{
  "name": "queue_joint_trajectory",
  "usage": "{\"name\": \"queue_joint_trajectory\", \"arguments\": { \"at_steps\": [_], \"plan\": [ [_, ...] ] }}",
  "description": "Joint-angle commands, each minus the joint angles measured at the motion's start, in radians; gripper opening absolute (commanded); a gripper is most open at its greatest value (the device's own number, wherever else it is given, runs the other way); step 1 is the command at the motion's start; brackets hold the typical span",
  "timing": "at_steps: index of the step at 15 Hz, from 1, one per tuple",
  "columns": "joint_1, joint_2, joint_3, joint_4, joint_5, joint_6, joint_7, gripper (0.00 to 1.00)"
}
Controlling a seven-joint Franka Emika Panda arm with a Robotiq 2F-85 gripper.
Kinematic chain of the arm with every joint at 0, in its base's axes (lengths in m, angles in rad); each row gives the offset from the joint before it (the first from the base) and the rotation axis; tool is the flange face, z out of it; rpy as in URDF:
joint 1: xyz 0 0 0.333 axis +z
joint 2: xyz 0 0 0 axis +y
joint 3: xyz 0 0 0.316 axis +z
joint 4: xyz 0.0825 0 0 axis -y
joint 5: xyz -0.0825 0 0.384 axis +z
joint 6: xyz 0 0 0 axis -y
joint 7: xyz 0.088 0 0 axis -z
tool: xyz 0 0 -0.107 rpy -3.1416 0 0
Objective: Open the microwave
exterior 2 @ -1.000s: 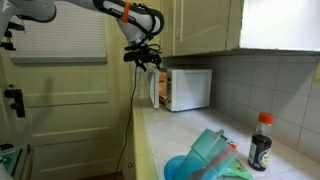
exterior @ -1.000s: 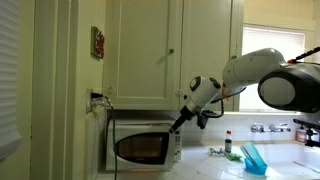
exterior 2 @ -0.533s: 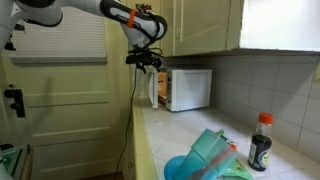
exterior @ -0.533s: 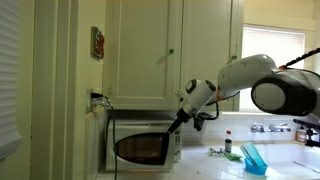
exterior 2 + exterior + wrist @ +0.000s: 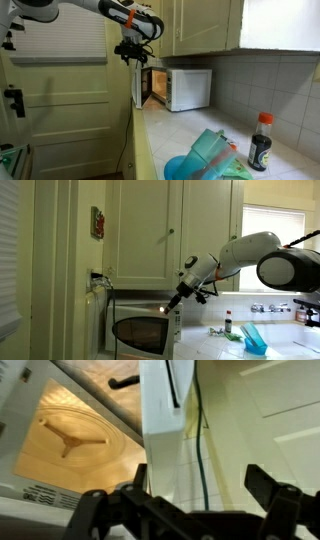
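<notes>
Next, my gripper crosses from over the outer side of the microwave door, only partly open, to the microwave hollow's side and pushes the door's inner side.
The white microwave stands on the counter under the cream cabinets in both exterior views. Its door hangs swung open and the lit cavity shows. My gripper is just above the door's free upper edge. In the wrist view the glowing cavity with its turntable support lies at left, and the white door edge runs down the middle. My gripper is open; its two dark fingers stand wide apart with the door edge by the left one.
Cream wall cabinets hang right above the microwave. A dark power cord runs down the wall beside it. A dark sauce bottle and a blue and green object sit on the counter. A panelled door stands beyond the counter's end.
The microwave door has swung further open, and more of the lit cavity now shows. My gripper has risen a little, above the door's top edge.
</notes>
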Motion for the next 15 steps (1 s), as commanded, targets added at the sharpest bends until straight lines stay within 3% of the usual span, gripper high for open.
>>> {"name": "queue_joint_trajectory", "arguments": {
  "at_steps": [1, 2, 3, 5, 6, 10, 12, 15],
  "plan": [
    [-0.124, -0.091, 0.215, -0.164, 0.055, 0.004, -0.075, 1.0],
    [-0.171, -0.097, 0.289, -0.194, 0.071, 0.0, -0.083, 1.0],
    [-0.171, -0.094, 0.299, -0.177, 0.048, -0.002, -0.038, 1.0],
    [-0.129, -0.092, 0.245, -0.127, 0.006, -0.016, 0.014, 1.0],
    [-0.101, -0.109, 0.199, -0.139, 0.036, -0.053, -0.009, 1.0],
    [-0.127, -0.173, 0.175, -0.18, 0.165, -0.17, -0.073, 1.0],
    [-0.11, -0.198, 0.142, -0.183, 0.124, -0.22, -0.011, 1.0],
    [-0.098, -0.204, 0.104, -0.18, -0.03, -0.305, 0.137, 1.0]
  ]
}}
